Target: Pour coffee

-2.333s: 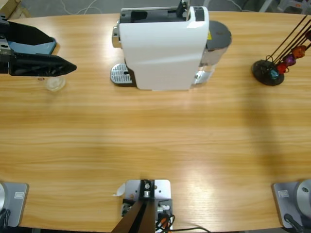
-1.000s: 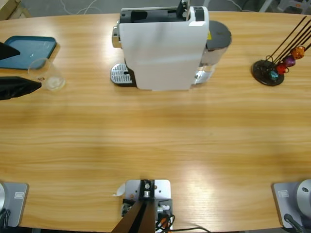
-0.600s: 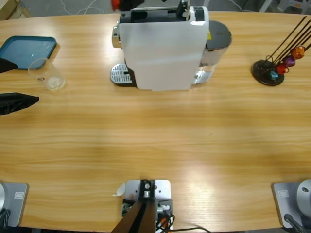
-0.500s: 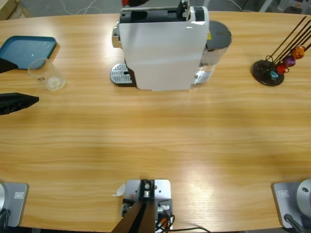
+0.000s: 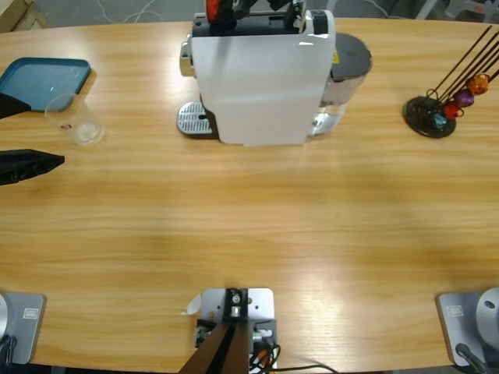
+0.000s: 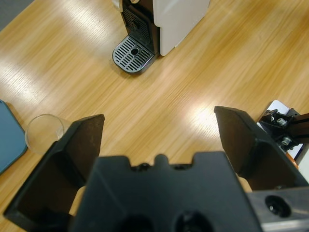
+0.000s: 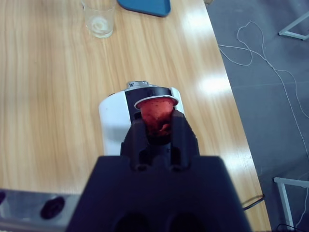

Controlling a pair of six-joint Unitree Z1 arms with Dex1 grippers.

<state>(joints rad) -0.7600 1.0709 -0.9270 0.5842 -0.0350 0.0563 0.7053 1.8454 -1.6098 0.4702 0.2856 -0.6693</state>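
A pale layer (image 5: 87,135) can be seen at the bottom of the tumbler (image 5: 76,118), so the tumbler should hold a small whitish lump that stays at the bottom when the robot carries the tumbler.
A clear glass tumbler (image 5: 74,118) stands upright near the table's left end, beside a blue tray (image 5: 43,78). A thin pale layer lies at its base; I cannot tell whether it is coffee. My left gripper (image 5: 45,131) is open at the left edge, well above the glass and not touching it. The left wrist view shows the glass (image 6: 43,133) beyond the left gripper (image 6: 159,118). My right gripper (image 7: 159,123) is shut on a red capsule (image 7: 155,108). It hangs over the top of the white coffee machine (image 7: 113,121). From above, the capsule (image 5: 212,8) shows at the machine (image 5: 261,74)'s top rear.
The machine's round metal drip grate (image 5: 193,118) faces left, with nothing on it. A black capsule stand (image 5: 433,113) with several coloured capsules is at the far right. Bare wood fills the table's middle and front.
My left gripper has drawn back left from the glass, leaving it standing. The right gripper, with the red capsule, has come in from the top edge and moved right over the machine.
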